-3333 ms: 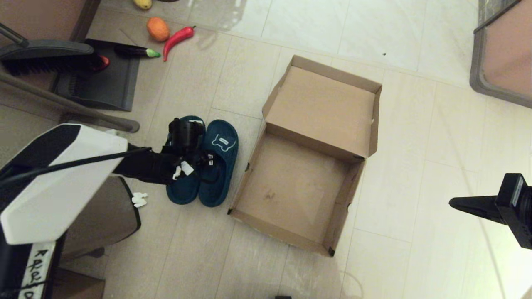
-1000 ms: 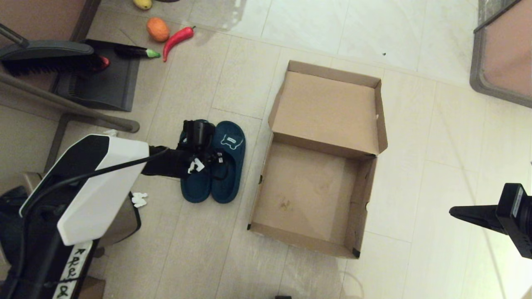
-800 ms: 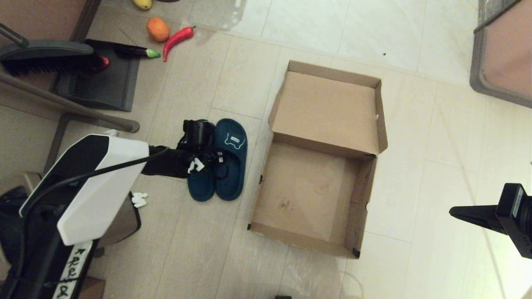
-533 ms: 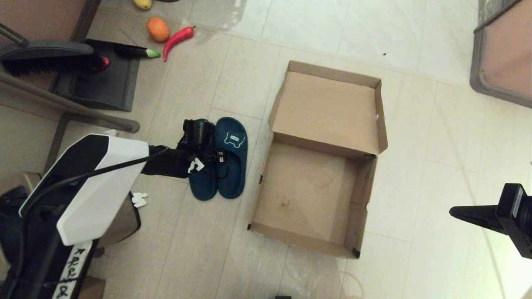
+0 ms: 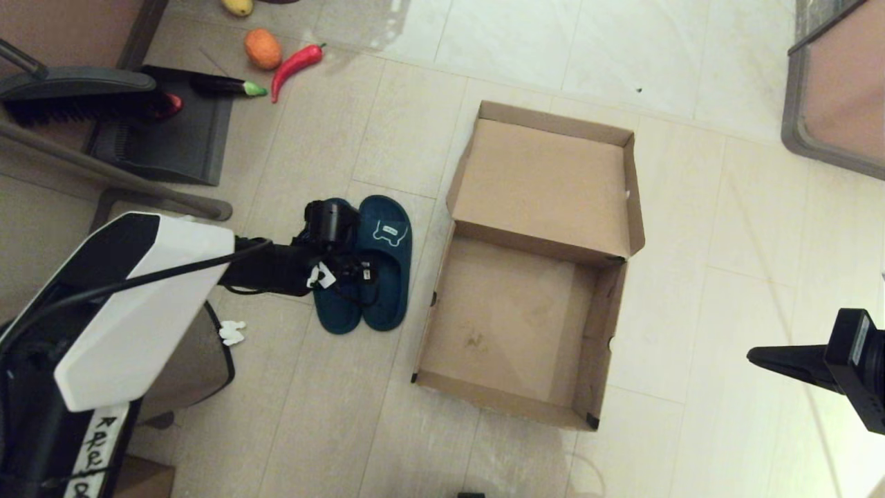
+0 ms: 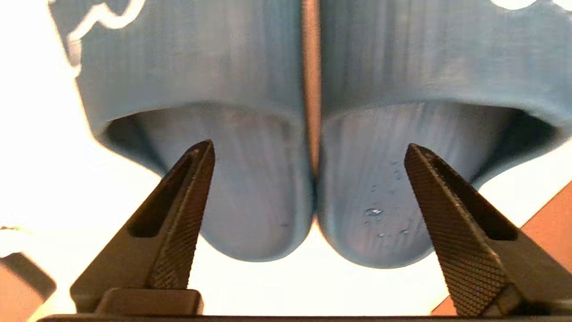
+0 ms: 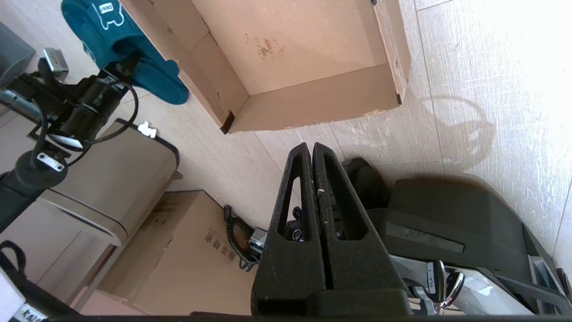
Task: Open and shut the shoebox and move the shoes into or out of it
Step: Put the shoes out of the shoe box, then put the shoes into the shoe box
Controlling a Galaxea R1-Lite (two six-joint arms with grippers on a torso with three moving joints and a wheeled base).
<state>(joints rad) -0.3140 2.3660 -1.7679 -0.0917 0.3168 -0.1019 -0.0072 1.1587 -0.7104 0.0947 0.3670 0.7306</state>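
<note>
I should reach down under the straps with my left gripper and pinch the slippers' inner sides together, because its fingers are hovering over the footbeds (image 6: 252, 171) behind the straps.
The brown cardboard shoebox (image 5: 508, 325) lies open on the floor with nothing inside, its lid (image 5: 546, 183) folded back on the far side. The two teal slippers (image 5: 377, 270) sit side by side just left of the box, bear patches showing. My left gripper (image 5: 333, 232) hovers over the pair. In the left wrist view the left gripper (image 6: 310, 150) is open, one fingertip above each slipper's footbed (image 6: 250, 192), touching nothing. My right gripper (image 5: 760, 340) is parked at the right edge; in the right wrist view the right gripper (image 7: 312, 147) is shut and empty.
A tan trash bin (image 5: 187, 360) stands under my left arm, with a white paper scrap (image 5: 231, 332) beside it. A dustpan and brush (image 5: 166, 131), an eggplant (image 5: 225, 86), a red chili (image 5: 296, 63) and an orange (image 5: 263, 48) lie far left. Furniture (image 5: 836, 90) fills the far right corner.
Since the oldest frame the box and slippers sit further right and the box has turned. In the last second the slippers slid slightly toward the box; my left arm's white link drew back.
</note>
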